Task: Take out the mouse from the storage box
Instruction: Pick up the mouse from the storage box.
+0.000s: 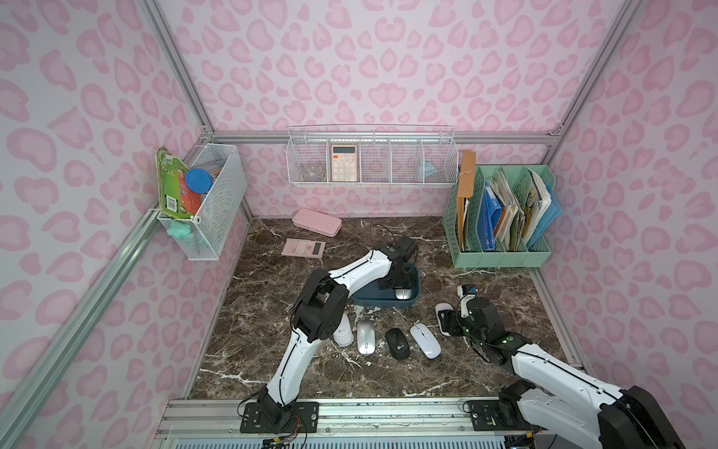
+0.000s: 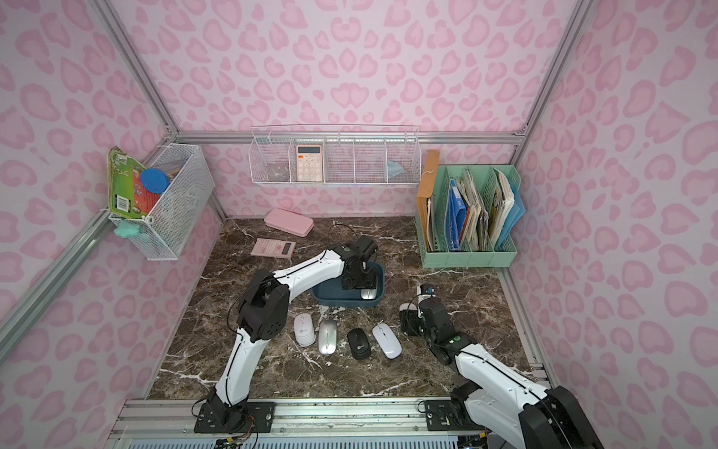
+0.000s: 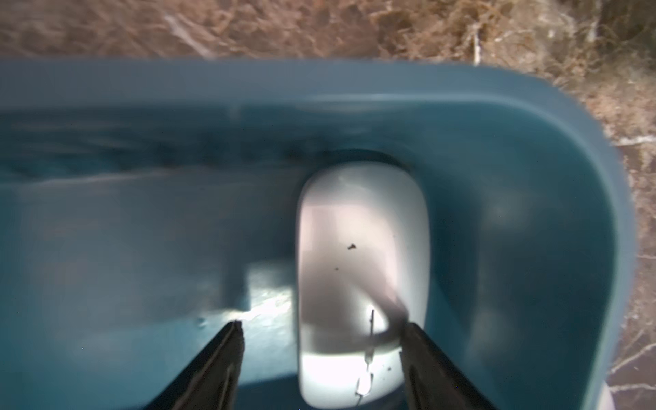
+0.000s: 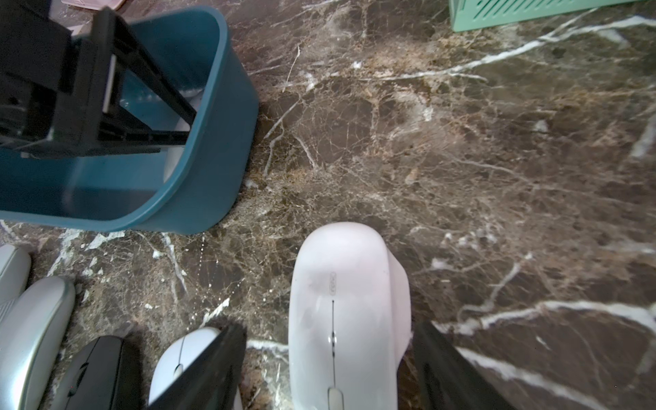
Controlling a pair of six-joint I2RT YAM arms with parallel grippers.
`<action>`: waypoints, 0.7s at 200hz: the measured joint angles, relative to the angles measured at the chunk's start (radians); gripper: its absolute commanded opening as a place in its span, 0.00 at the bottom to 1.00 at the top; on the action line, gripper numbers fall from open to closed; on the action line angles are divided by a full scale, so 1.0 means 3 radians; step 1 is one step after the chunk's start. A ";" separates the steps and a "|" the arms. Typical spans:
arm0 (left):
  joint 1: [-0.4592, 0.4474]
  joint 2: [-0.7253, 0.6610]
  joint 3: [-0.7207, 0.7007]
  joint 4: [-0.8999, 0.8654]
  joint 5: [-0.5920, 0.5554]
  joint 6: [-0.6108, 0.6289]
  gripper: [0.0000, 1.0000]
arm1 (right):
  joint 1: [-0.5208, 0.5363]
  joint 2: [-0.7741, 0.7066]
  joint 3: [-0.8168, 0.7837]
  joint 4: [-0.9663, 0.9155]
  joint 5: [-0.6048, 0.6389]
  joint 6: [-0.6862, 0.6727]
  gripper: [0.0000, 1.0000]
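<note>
Next, my left gripper opens, puts its fingers around both sides of the mouse (image 3: 362, 266) and grips, because one of its fingers overlaps the mouse's edge (image 3: 418, 297) by the box's end.
The storage box (image 1: 382, 302), a dark teal tub, sits mid-table. One silver-white mouse (image 3: 362, 241) lies in its right end, also showing in both top views (image 2: 368, 294). My left gripper (image 3: 322, 328) reaches down into the box, open, with its jaws astride this mouse: one finger touches its side and the other stands a gap away. My right gripper (image 4: 330, 332) hovers low to the right of the box, open around a white mouse (image 4: 340, 312) that rests on the marble, with space on both sides.
Several mice lie in a row in front of the box: white (image 1: 343, 330), silver (image 1: 365, 336), black (image 1: 397, 343), white (image 1: 425, 340). A mint file rack (image 1: 501, 233) stands back right. A pink case (image 1: 316, 221) and pink calculator (image 1: 303, 247) lie back left.
</note>
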 measured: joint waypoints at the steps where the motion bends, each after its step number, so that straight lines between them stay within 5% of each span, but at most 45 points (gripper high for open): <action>1: 0.0000 -0.0004 -0.0004 -0.0001 -0.0004 0.0000 0.72 | 0.0000 0.0000 0.0000 0.0000 0.0000 0.0000 0.78; 64: -0.0017 -0.0067 0.0009 -0.0057 -0.0123 0.0041 0.93 | 0.0000 0.0045 0.0005 0.0000 -0.0001 0.0000 0.78; 140: -0.0018 0.0309 0.0427 -0.0178 -0.0097 0.0164 0.81 | 0.0000 0.0127 0.0047 -0.0001 0.0000 -0.0001 0.78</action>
